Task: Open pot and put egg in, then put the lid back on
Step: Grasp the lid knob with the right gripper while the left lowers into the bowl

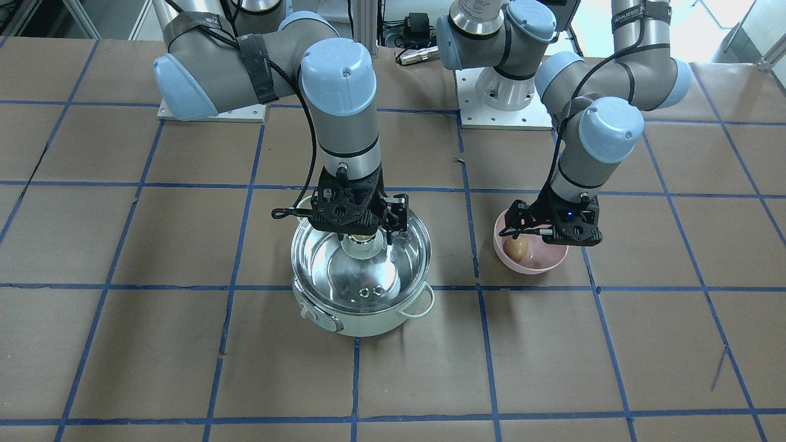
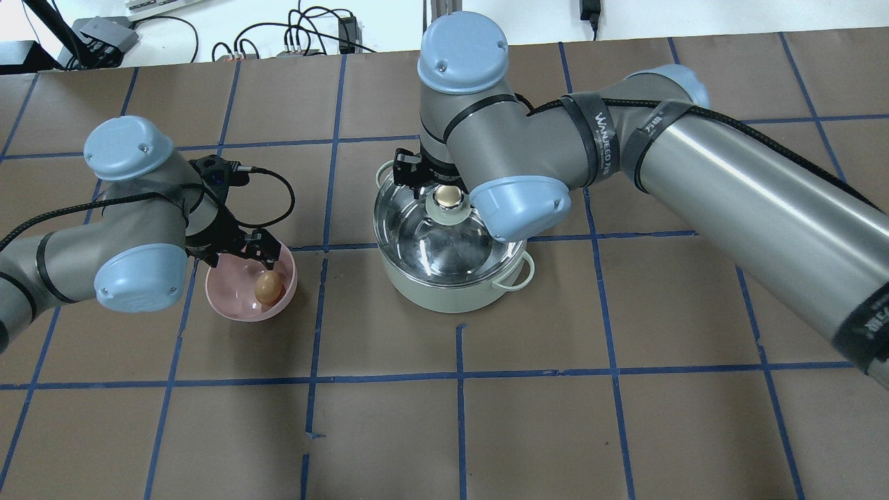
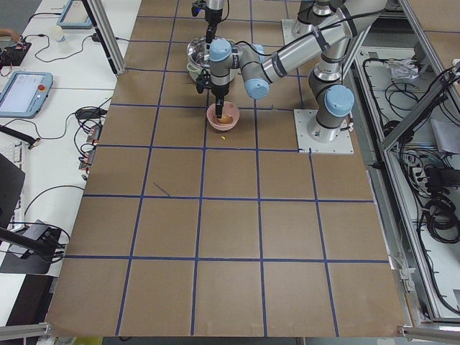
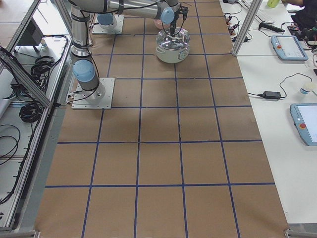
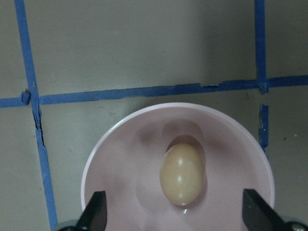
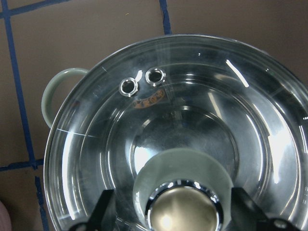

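My gripper will find the mint-green pot [image 1: 372, 324] empty when it lifts the glass lid, because only a shiny bottom [image 1: 344, 275] shows through the lid.
The mint-green pot [image 1: 362, 322] [image 2: 444, 295] stands mid-table with the glass lid [image 1: 362, 273] [image 2: 434, 243] [image 6: 192, 110] on it. My right gripper [image 1: 362, 232] [image 2: 444, 186] [image 6: 173, 208] is open just above the lid. Its fingers [image 6: 107, 209] stand on either side of the gold-capped knob [image 6: 185, 211] [image 2: 448, 201]; I see no contact. The tan egg [image 1: 517, 247] [image 2: 268, 286] [image 5: 182, 174] lies in a pink bowl [image 1: 531, 265] [image 2: 229, 305] [image 5: 120, 159]. My left gripper [image 1: 531, 236] [image 2: 253, 251] [image 5: 175, 208] is open and empty just above the bowl, fingers [image 5: 96, 209] wide of the egg.
The table is brown paper with a blue tape grid. The pot's loop handle [image 1: 417, 301] [image 6: 50, 96] sticks out sideways. Both arm bases [image 1: 503, 92] stand at the robot's table edge. Cables and devices lie beyond the far edge [image 2: 292, 35].
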